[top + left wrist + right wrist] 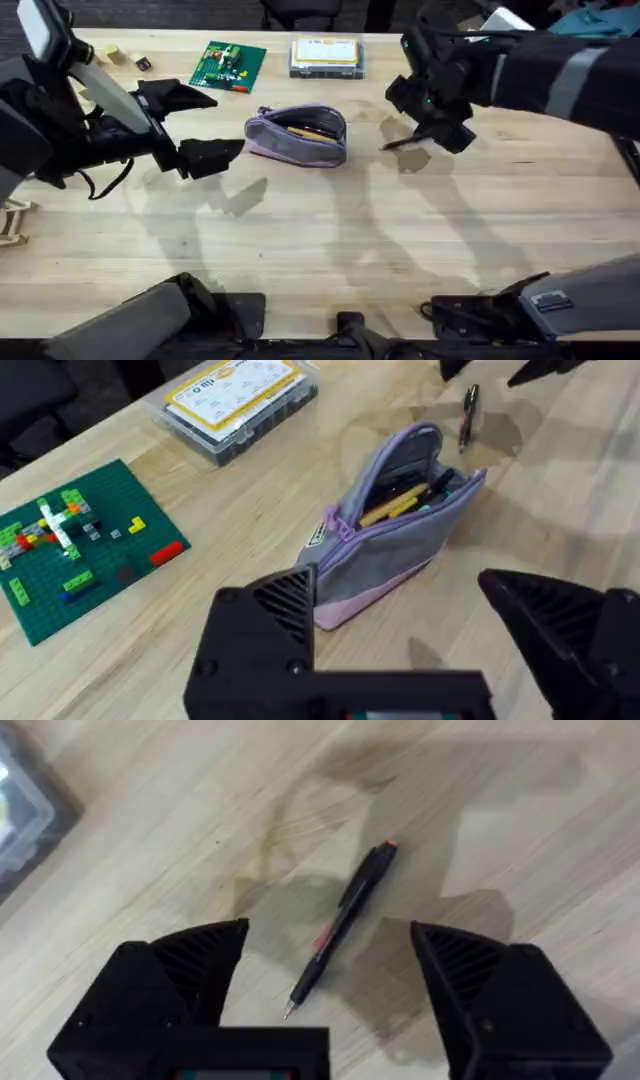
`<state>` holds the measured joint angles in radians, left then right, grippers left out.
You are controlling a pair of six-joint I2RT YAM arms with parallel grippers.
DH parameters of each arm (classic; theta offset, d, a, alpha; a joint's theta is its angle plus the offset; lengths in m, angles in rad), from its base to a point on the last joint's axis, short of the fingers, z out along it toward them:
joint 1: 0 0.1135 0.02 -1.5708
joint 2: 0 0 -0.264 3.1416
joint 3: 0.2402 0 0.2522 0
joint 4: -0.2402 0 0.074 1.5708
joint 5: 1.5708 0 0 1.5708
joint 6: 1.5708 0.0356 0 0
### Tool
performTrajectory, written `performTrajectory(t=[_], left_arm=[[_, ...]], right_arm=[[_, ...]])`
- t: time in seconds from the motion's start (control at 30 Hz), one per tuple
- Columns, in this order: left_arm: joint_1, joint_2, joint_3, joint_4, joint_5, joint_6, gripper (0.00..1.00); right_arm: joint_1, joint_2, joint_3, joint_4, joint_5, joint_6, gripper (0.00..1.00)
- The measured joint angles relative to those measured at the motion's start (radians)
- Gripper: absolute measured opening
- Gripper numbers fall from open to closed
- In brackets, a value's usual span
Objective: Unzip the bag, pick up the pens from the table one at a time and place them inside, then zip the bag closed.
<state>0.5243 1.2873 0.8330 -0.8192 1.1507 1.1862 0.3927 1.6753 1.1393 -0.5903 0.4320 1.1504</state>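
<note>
My left gripper is staying clear while the bag's rims stand apart, so the bag should stay open on its own when I carry the black pen inside.
The lavender bag lies mid-table with its zipper open; a yellow pencil and dark pens show inside the bag. One black pen lies on the wooden table just right of the bag. My right gripper hovers over it, open. In the right wrist view the pen lies on the wood between the spread fingers of the gripper, untouched. My left gripper stands open just left of the bag, holding nothing; its fingers frame the bag's near end.
A green brick baseplate and a clear parts box sit at the back edge, behind the bag. Small blocks lie at the back left. A pale wooden piece rests at the left edge.
</note>
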Motion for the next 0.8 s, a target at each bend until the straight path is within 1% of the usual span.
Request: performTrajectory(t=[0.43,0.47,0.53,0.6,0.67,0.73,0.8], left_arm=[[0.000,0.000,0.000,0.000,0.000,0.000,0.993],[0.000,0.000,0.000,0.000,0.000,0.000,0.993],[0.000,0.000,0.000,0.000,0.000,0.000,0.993],[0.000,0.000,0.000,0.000,0.000,0.000,0.993],[0.000,0.000,0.000,0.000,0.000,0.000,0.993],[0.000,0.000,0.000,0.000,0.000,0.000,0.993],[0.000,0.000,0.000,0.000,0.000,0.000,0.993]], right_arm=[[0.010,0.095,0.000,0.014,0.017,0.035,0.992],[0.010,0.121,0.000,0.017,0.017,0.037,0.991],[0.011,0.127,0.000,0.018,0.023,0.037,0.991],[0.013,0.127,0.000,0.017,0.025,0.039,0.971],[0.013,0.129,0.000,0.016,0.024,0.040,0.922],[0.013,0.133,0.000,0.005,0.028,0.039,0.828],[0.013,0.137,0.000,0.001,0.037,0.039,0.654]])
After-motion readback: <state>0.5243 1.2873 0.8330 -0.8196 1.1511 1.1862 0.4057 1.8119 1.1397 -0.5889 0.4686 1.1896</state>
